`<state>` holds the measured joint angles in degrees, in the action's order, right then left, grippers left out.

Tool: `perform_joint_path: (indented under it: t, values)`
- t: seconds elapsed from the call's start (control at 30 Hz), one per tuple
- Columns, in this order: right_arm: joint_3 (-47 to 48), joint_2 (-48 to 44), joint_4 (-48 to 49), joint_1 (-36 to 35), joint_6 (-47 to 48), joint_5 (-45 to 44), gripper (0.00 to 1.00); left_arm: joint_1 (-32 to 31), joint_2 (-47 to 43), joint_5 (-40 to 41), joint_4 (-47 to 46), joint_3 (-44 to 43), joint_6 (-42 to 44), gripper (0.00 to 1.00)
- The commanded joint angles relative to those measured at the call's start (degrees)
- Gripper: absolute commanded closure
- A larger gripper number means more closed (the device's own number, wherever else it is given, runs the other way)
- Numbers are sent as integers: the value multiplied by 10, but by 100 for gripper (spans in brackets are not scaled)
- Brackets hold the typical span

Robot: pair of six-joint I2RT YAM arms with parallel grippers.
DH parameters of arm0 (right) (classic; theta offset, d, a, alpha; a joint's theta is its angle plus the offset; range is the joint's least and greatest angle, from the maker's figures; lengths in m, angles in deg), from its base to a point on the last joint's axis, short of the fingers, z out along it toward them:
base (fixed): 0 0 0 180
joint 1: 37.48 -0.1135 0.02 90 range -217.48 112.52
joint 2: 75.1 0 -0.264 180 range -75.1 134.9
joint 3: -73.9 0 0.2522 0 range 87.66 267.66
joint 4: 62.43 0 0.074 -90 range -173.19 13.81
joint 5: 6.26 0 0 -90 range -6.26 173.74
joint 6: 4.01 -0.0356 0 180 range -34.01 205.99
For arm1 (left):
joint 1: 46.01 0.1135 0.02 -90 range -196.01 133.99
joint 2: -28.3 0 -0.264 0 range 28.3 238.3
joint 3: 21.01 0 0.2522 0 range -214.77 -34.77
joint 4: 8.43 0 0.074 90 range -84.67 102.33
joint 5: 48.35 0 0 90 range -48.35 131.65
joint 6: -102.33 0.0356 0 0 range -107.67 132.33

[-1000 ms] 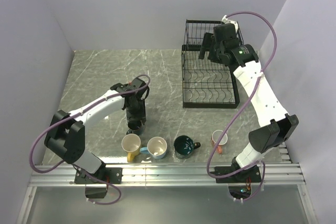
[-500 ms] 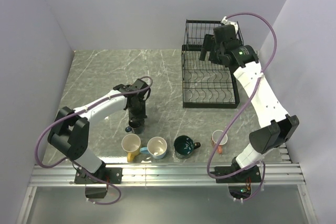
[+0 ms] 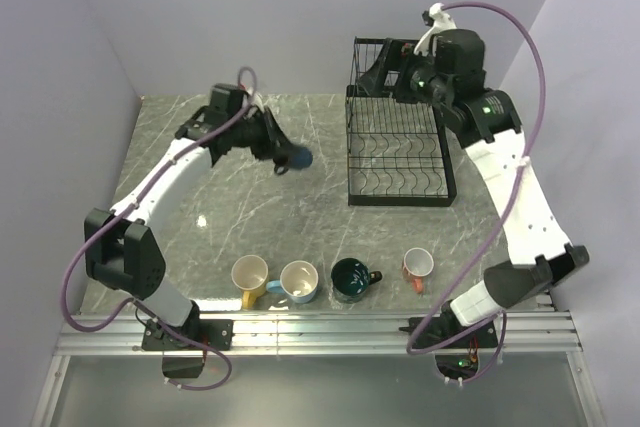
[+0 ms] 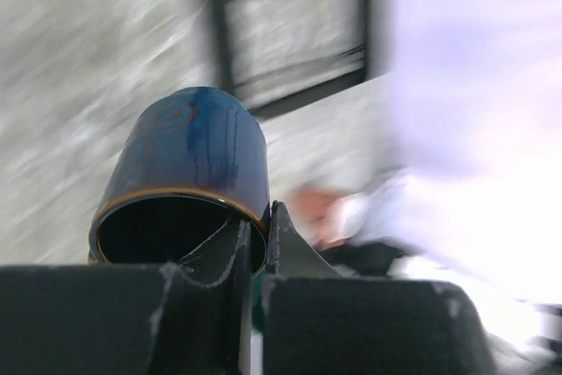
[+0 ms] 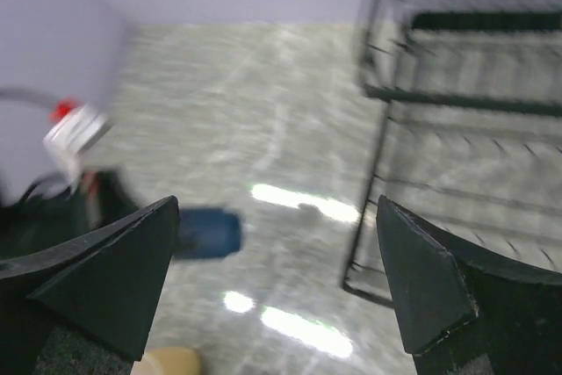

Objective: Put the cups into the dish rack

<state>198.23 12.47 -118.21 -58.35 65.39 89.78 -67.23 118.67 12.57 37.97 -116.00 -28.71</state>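
Observation:
The dark navy mug's rim (image 4: 167, 192) is in my left gripper, far from the upper basket, so next my right gripper takes hold of the mug by its free base (image 3: 306, 157) first.
My left gripper (image 3: 279, 152) is shut on the rim of the dark navy mug (image 3: 294, 158) and holds it in the air left of the black wire dish rack (image 3: 398, 192). In the left wrist view one finger is inside the mug (image 4: 189, 164) and one outside, with the gripper (image 4: 255, 227) pinching the rim. My right gripper (image 3: 386, 68) is open and empty above the rack's upper basket. In the right wrist view the gripper (image 5: 272, 278) has the navy mug (image 5: 207, 233) to the left and the rack (image 5: 457, 94) to the right. No olive-grey mug shows.
A yellow mug (image 3: 250, 274), a light blue mug (image 3: 299, 281), a dark teal mug (image 3: 350, 279) and an orange-pink mug (image 3: 417, 266) stand in a row near the table's front edge. Walls close in behind and on both sides.
My left gripper has lifted the navy mug off the table near the front row and carried it up and back towards the rack. My right arm has risen and drawn back over the upper basket.

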Motion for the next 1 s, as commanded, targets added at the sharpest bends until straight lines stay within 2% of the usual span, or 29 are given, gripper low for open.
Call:
perform_joint_path:
  t: [0.0,0.03,0.07,0.1,0.13,0.17,0.23,0.27,0.33,0.37,0.43,0.5,0.73,0.97]
  values:
    - [-19,-58,115,15,-24,150,0,27,-24,-205,-252,11,-162,100]
    - [-33,-59,127,27,-40,176,0,31,-26,-222,-400,48,-210,100]
    - [-38,-60,135,30,-44,203,0,32,-25,-257,-465,62,-301,100]
    - [-40,-57,135,32,-47,237,0,34,-20,-269,-525,76,-346,100]
    - [-46,-57,135,32,-45,252,0,36,-12,-275,-672,106,-392,100]
    - [-51,-57,135,32,-44,266,0,37,-7,-273,-754,127,-503,100]
    - [-75,-58,138,30,-43,300,0,42,12,-252,-949,179,-631,100]
    - [-85,-64,140,28,-41,303,0,43,40,-238,-1092,187,-734,100]
    - [-119,-70,144,28,-37,298,0,44,90,-203,-1190,184,-841,100]
    - [-129,-75,146,28,-37,293,0,44,105,-189,-1274,180,-871,100]
    - [-150,-77,145,28,-29,281,0,44,135,-144,-1328,173,-926,100]
    - [-161,-78,147,28,-25,277,0,44,141,-124,-1342,174,-938,99]
    - [-180,-67,161,28,-26,280,0,14,163,-110,-1370,151,-953,100]
    - [-232,-60,235,28,-70,310,0,-18,178,-101,-1392,98,-976,99]
